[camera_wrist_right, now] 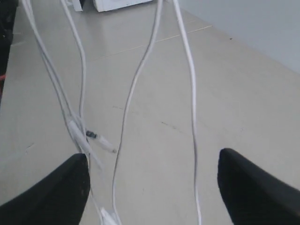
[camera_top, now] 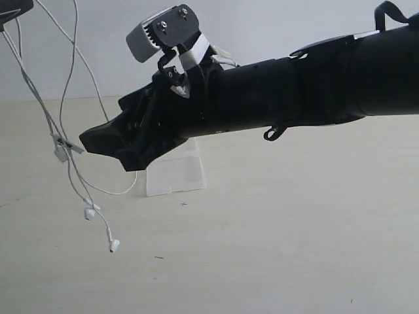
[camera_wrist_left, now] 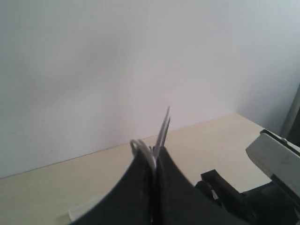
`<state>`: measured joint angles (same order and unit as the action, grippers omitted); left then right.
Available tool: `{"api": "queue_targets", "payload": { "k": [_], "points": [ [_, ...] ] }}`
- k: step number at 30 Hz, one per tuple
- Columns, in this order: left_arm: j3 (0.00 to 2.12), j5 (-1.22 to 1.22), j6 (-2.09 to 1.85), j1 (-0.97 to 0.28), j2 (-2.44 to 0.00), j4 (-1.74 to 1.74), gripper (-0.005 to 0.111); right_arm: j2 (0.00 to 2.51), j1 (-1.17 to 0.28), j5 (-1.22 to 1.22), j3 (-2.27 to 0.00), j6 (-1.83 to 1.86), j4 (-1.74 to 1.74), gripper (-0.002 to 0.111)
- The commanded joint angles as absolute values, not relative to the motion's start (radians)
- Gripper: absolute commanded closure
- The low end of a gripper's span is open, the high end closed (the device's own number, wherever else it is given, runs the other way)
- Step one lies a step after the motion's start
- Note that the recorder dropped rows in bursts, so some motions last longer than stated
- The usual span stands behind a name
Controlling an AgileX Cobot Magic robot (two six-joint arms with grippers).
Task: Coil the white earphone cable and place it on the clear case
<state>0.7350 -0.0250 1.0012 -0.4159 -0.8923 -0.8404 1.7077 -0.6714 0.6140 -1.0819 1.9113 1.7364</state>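
I should keep my left gripper still while my right gripper reaches farther to grasp the strands (camera_top: 48, 114), because the cable strands (camera_top: 63, 141) by the inline remote hang beyond my right gripper's fingers.
The white earphone cable (camera_top: 65, 98) hangs in long strands from my left gripper (camera_top: 12, 12) at the top left corner. Its inline remote (camera_top: 60, 152) and two earbuds (camera_top: 89, 211) dangle just above the table. In the left wrist view my left gripper (camera_wrist_left: 157, 152) is shut on the cable (camera_wrist_left: 164, 124), with a small loop sticking out beside the jaws. My right gripper (camera_top: 105, 152) reaches across to the hanging strands and is open. Two strands of the cable (camera_wrist_right: 190, 93) hang between its fingers (camera_wrist_right: 253, 187), untouched. The clear case (camera_top: 175, 173) stands on the table behind the right gripper.
The right arm (camera_top: 294, 85) spans the exterior view from the right edge, with its wrist camera (camera_top: 160, 33) on top. A white box (camera_wrist_right: 119, 3) lies far off on the beige table (camera_top: 275, 248). A wall rises behind the table.
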Motion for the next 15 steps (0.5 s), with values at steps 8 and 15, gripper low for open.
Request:
{"api": "queue_targets", "payload": {
  "k": [8, 15],
  "points": [
    [0.735, 0.012, 1.001, -0.42, -0.884, -0.835, 0.107, 1.83, -0.674, 0.795, -1.217, 1.904, 1.744, 0.031],
    [0.735, 0.0, 1.001, -0.42, -0.884, -0.861, 0.107, 1.868, -0.674, 0.9, -1.251, 1.904, 1.744, 0.031]
  ]
}}
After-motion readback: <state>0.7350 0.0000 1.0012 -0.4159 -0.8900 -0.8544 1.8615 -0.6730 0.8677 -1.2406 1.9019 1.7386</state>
